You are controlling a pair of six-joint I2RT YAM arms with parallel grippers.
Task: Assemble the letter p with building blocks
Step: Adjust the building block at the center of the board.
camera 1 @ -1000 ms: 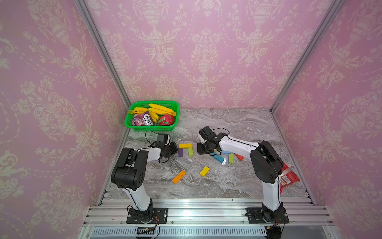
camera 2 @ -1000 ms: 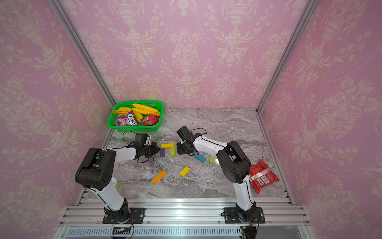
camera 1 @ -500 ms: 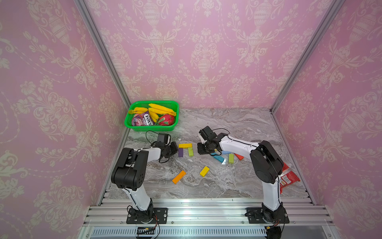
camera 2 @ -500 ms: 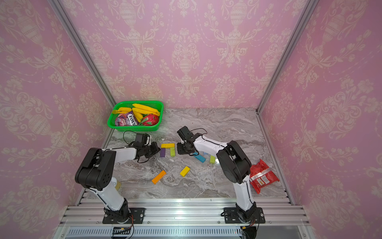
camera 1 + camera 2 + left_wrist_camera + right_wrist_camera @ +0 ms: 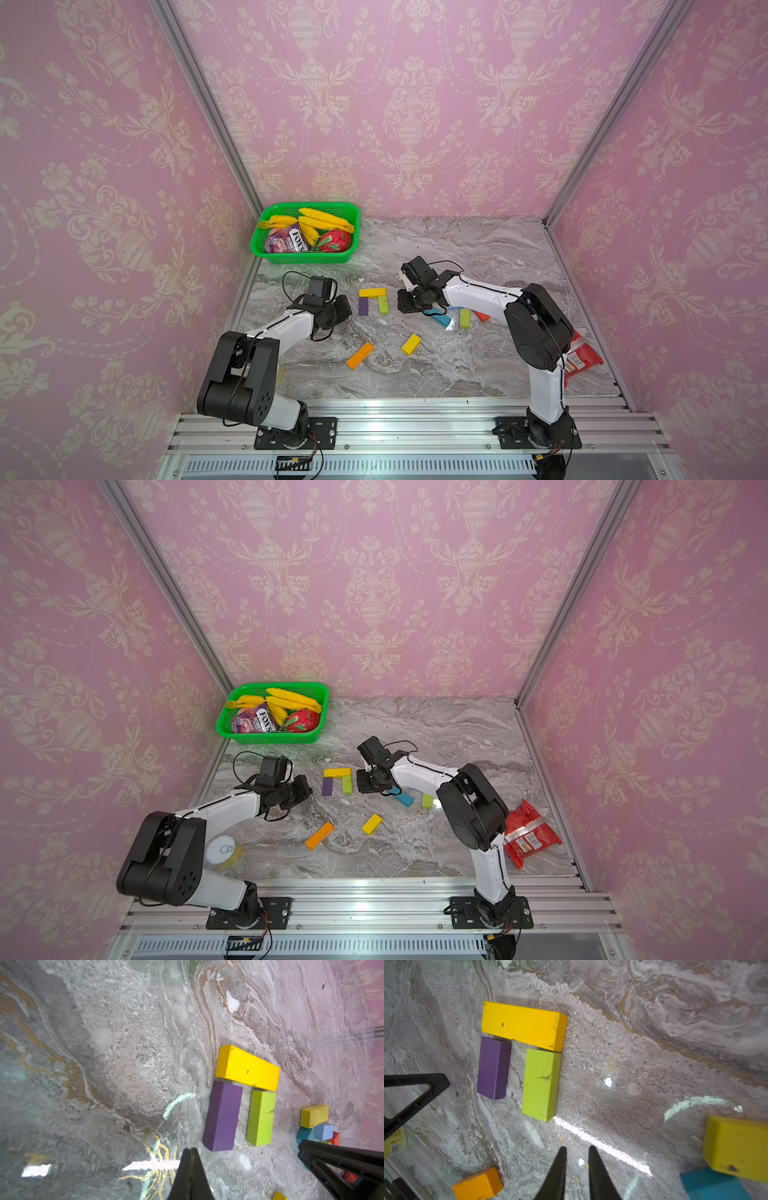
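The lime block's near end (image 5: 536,1110) slants away from the purple block. Next, my right gripper nudges the lime block's outer side (image 5: 553,1087) square before it fetches another block.
Three building blocks lie together mid-table: a yellow block (image 5: 372,292) across the far ends of a purple block (image 5: 363,306) and a lime green block (image 5: 383,304). My left gripper (image 5: 190,1150) is shut and empty, just left of the purple block (image 5: 222,1115). Just right of the lime block (image 5: 540,1084), my right gripper (image 5: 577,1149) stands slightly open, nothing between its fingers. Loose orange (image 5: 360,355) and yellow (image 5: 411,344) blocks lie nearer the front. Teal (image 5: 441,320), lime (image 5: 464,318) and red (image 5: 482,316) blocks sit partly under the right arm.
A green basket (image 5: 303,261) with bananas and a packet stands at the back left. A red snack packet (image 5: 528,837) lies at the right edge. A can (image 5: 224,850) stands by the left arm's base. Pink walls close three sides.
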